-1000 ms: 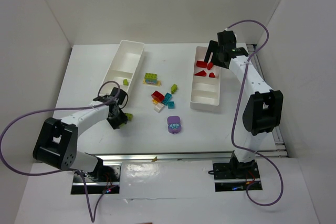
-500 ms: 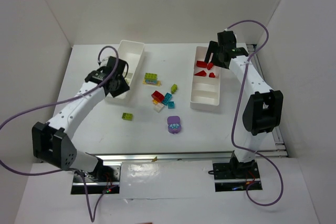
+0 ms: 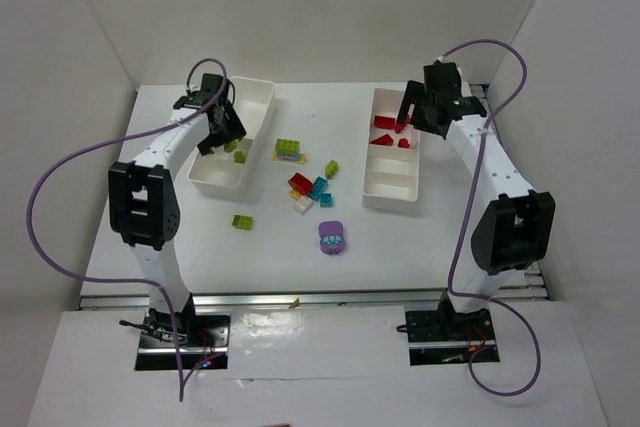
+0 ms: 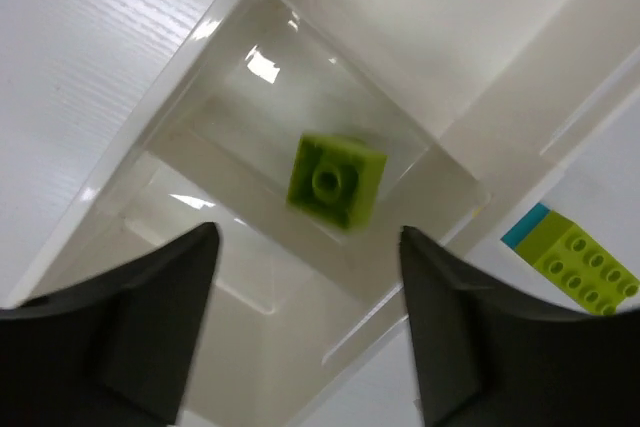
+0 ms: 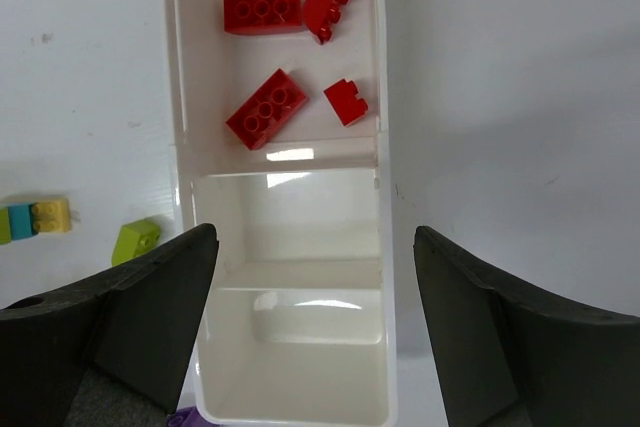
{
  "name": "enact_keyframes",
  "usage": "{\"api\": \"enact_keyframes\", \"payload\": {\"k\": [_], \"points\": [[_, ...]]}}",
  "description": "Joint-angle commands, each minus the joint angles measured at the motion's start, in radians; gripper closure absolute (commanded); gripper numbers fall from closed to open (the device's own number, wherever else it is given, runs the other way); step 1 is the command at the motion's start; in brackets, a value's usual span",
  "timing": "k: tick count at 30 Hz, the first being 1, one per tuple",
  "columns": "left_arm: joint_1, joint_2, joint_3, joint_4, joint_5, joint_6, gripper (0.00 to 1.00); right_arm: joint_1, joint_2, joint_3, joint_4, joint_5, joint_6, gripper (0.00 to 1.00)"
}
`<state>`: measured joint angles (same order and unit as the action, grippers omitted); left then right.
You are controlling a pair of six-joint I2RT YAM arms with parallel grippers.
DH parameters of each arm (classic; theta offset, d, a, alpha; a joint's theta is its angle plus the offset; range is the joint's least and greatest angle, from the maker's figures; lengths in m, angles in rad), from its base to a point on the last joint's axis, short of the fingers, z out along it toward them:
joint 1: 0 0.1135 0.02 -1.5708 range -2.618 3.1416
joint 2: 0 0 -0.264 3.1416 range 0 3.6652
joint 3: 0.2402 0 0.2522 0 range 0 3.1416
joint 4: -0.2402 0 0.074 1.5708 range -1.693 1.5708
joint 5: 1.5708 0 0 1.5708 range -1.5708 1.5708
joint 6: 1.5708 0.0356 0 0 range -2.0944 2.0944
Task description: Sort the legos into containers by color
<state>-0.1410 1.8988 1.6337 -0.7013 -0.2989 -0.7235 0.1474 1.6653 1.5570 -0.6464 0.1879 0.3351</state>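
The lime brick (image 3: 242,222) near the lime legos' tray is apart from the other loose legos, so my open left gripper should go there next before it closes around the brick.
My left gripper (image 3: 226,133) (image 4: 307,247) hangs open over the middle of the left white container (image 3: 254,97) (image 4: 200,57). Below its fingers a lime green lego (image 4: 335,179) shows blurred inside a compartment, free of both fingers. Another lime lego (image 3: 240,155) lies in the same tray. My right gripper (image 3: 408,112) (image 5: 315,247) is open and empty above the right container (image 3: 392,192) (image 5: 385,247). Several red legos (image 5: 266,109) (image 3: 385,122) fill that tray's far compartment. Its two nearer compartments hold nothing.
Loose legos lie between the trays: a lime, yellow and teal stack (image 3: 288,149) (image 4: 585,262), a lime brick (image 3: 331,167) (image 5: 137,240), a red one (image 3: 300,183), teal (image 3: 319,187), white (image 3: 303,203), another lime (image 3: 243,221) and the purple piece (image 3: 332,237).
My left arm swung from the front left of the table up to the left tray and its gripper opened, with a lime lego now below it. The right arm barely moved.
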Motion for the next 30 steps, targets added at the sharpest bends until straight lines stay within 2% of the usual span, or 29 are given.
{"api": "enact_keyframes", "payload": {"k": [1,4,7,8,11,14,15,20,24,30], "points": [[0.017,0.032,0.067,0.017,0.041,0.042,0.11,-0.006,-0.033,-0.028,-0.018,0.005,0.008,0.13],[0.017,0.019,0.068,0.017,0.064,0.052,0.09,-0.006,-0.033,-0.038,-0.018,-0.016,0.008,0.13],[-0.012,-0.044,0.017,0.017,0.064,0.062,0.16,0.006,-0.033,-0.048,-0.018,-0.016,0.018,0.13],[-0.047,-0.106,-0.027,0.017,0.064,0.09,0.2,0.017,-0.033,-0.048,-0.018,-0.016,0.018,0.13],[-0.118,-0.208,-0.16,0.017,0.032,0.099,0.2,0.017,-0.033,-0.048,-0.009,-0.016,0.018,0.13],[-0.206,-0.335,-0.286,0.008,0.0,0.036,0.14,0.026,-0.012,-0.048,0.001,-0.016,0.018,0.13],[-0.241,-0.365,-0.373,0.008,-0.035,-0.012,0.12,0.026,-0.012,-0.037,0.001,-0.016,0.018,0.13],[-0.304,-0.486,-0.547,-0.026,-0.135,-0.184,0.09,0.046,0.021,-0.006,0.001,-0.016,0.018,0.13],[-0.313,-0.475,-0.665,0.035,-0.091,-0.278,0.08,0.055,0.021,-0.006,0.001,-0.027,0.018,0.12],[-0.269,-0.336,-0.667,0.092,-0.008,-0.346,0.14,0.055,0.021,-0.006,-0.009,-0.018,0.018,0.12]]}}
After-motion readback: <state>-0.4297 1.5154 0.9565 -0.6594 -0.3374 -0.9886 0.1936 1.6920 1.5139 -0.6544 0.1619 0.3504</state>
